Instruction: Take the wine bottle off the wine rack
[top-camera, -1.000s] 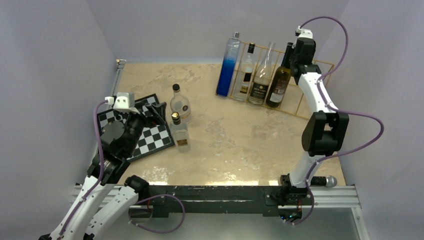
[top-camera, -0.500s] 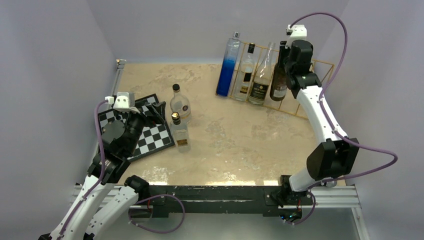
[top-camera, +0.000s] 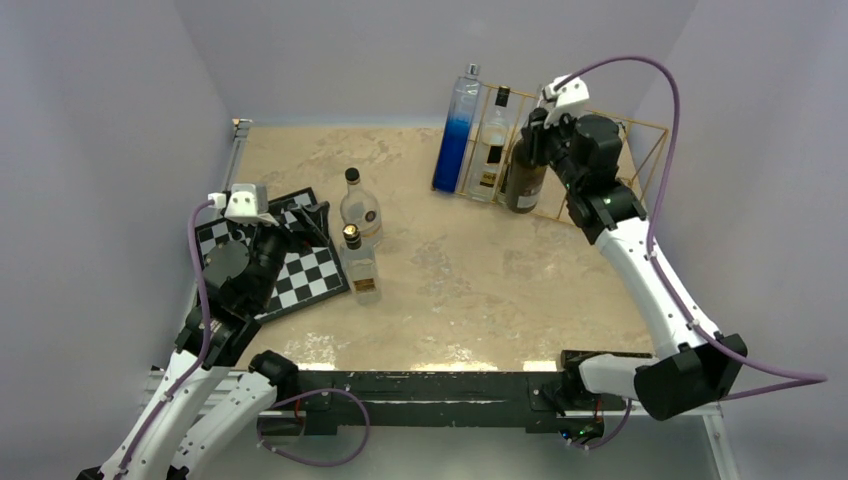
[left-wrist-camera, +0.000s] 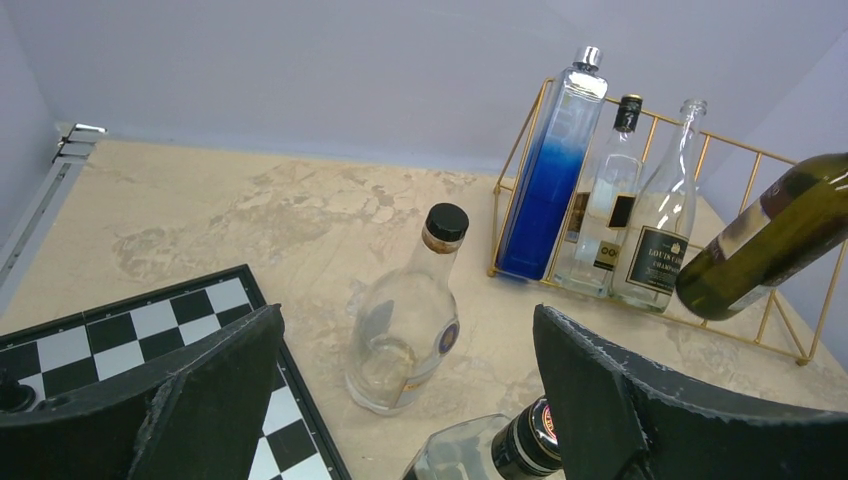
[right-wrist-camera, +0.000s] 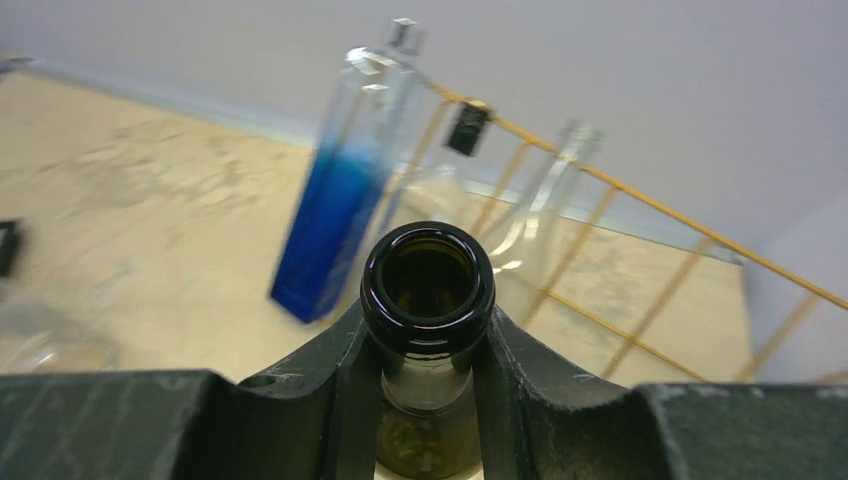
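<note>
My right gripper should keep carrying the wine bottle until it stands in the free space (top-camera: 374, 336) beside the square bottle, because the wine bottle's base (top-camera: 523, 201) hangs clear of the rack.
The dark green wine bottle (top-camera: 525, 182) hangs tilted in the air, its base near the front rail of the gold wire wine rack (top-camera: 640, 135). My right gripper (top-camera: 541, 128) is shut on its neck. In the right wrist view the fingers (right-wrist-camera: 340, 380) clamp the neck just under the open mouth (right-wrist-camera: 428, 285), with the rack (right-wrist-camera: 640, 205) behind. The left wrist view shows the bottle (left-wrist-camera: 770, 240) slanting, clear of the rack (left-wrist-camera: 760, 330). My left gripper (top-camera: 315, 222) is open and empty over the checkerboard's edge (left-wrist-camera: 410, 400).
A blue bottle (top-camera: 455, 130), a clear black-capped bottle (top-camera: 490, 145) and a tall clear labelled bottle (left-wrist-camera: 668, 220) stand at the rack's left end. A round clear bottle (top-camera: 358, 205) and a square bottle (top-camera: 360, 265) stand beside the checkerboard (top-camera: 300, 275).
My right arm has swung left and raised the wine bottle out of its slot in the rack, tilting it. The left arm has not moved.
</note>
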